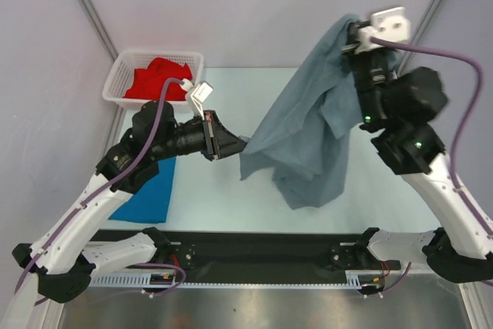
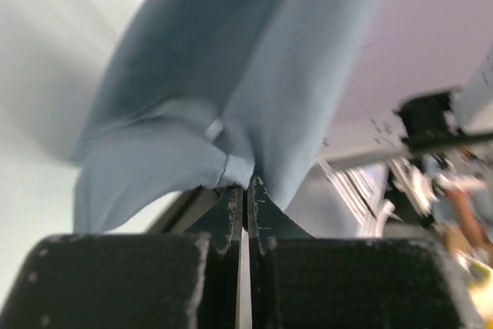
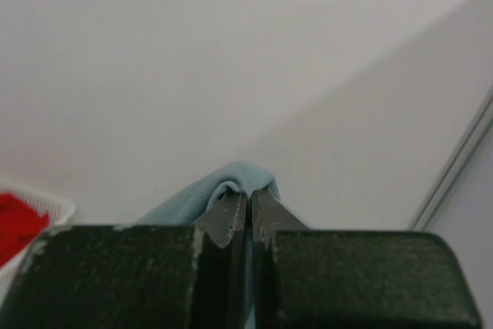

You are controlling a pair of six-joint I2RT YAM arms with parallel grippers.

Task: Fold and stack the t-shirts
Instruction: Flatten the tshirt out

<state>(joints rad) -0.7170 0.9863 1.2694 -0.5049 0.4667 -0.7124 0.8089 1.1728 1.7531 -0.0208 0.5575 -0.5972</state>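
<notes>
Next, my left gripper pulls the slate grey t-shirt's corner toward the bright blue t-shirt before laying it down, because the slate grey t-shirt hangs in slack folds between my grippers.
The slate grey t-shirt hangs in the air over the middle of the table, held between both arms. My right gripper is raised high at the back right and shut on the shirt's top edge; grey cloth bunches over its closed tips. My left gripper reaches in low from the left, shut on the shirt's lower left corner, its tips pinching a fold. A bright blue t-shirt lies folded at the table's left side. The red t-shirt sits crumpled in the basket.
A white mesh basket stands at the back left corner of the table. Grey walls close in behind and on both sides. A black rail with the arm bases runs along the near edge.
</notes>
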